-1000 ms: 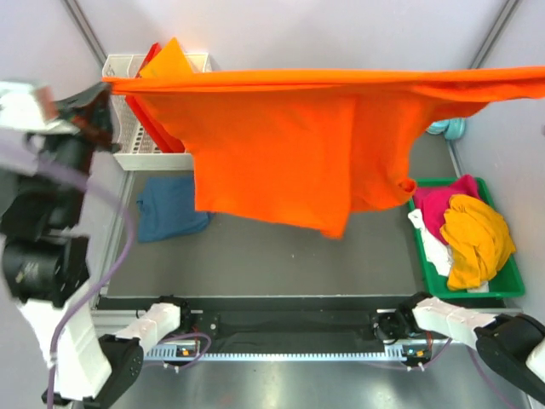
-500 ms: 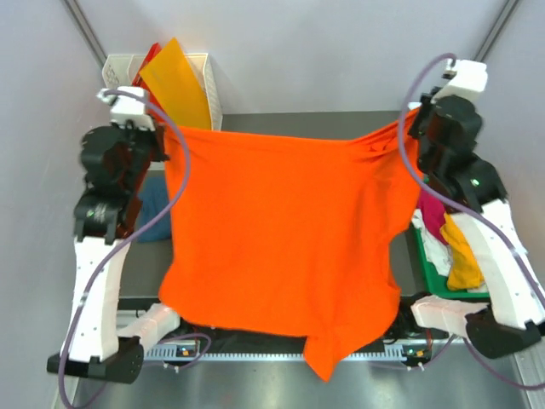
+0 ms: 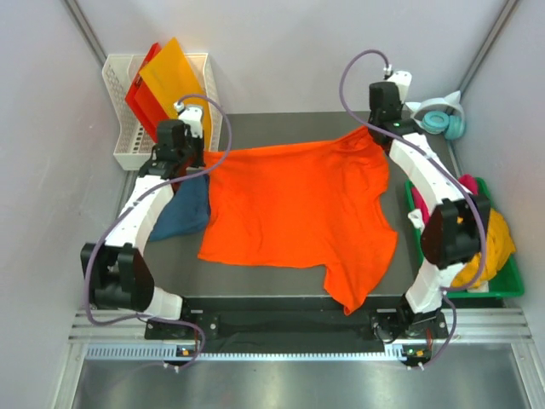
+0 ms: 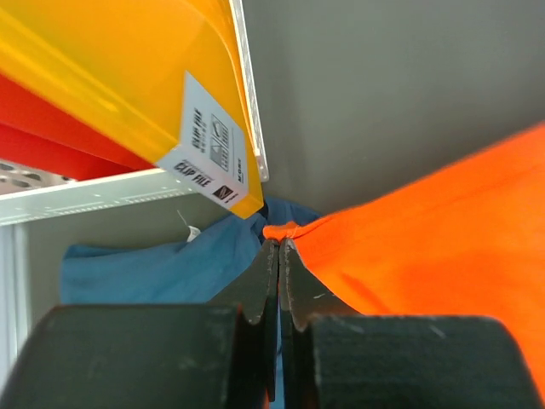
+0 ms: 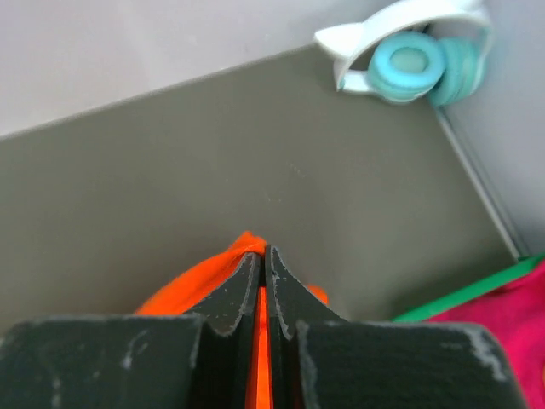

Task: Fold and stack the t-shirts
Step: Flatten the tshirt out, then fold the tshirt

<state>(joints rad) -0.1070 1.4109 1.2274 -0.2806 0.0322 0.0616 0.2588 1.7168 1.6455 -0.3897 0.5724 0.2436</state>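
Observation:
The orange t-shirt's far edge (image 3: 285, 148) runs at a slant between the grippers, so the robot's right gripper should ease inward (image 3: 349, 140) and its left gripper should reach farther to level the edge before folding.
The large bright orange t-shirt (image 3: 298, 204) hangs spread over the middle of the table, its far edge held up in the air, one sleeve pointing to the near edge. My left gripper (image 3: 202, 159) is shut on its far left corner (image 4: 294, 230), well above the table. My right gripper (image 3: 368, 132) is shut on the far right corner (image 5: 234, 256), with orange cloth showing between the fingers. A dark teal-blue t-shirt (image 3: 183, 213) lies partly under the orange one's left edge (image 4: 153, 268). Magenta (image 3: 467, 183), yellow-orange (image 3: 498, 243) and white (image 3: 417, 220) t-shirts are heaped in the green bin (image 3: 507, 292) at the right.
A white basket (image 3: 119, 111) at the far left holds stiff orange and red plastic sheets (image 3: 174, 81), close to my left gripper (image 4: 128, 77). Teal and white headphones (image 3: 447, 119) lie at the far right corner (image 5: 417, 60).
Both arms have come down and in from holding the orange t-shirt stretched high. The shirt now hangs lower, its far edge still held up well above the table by its two corners.

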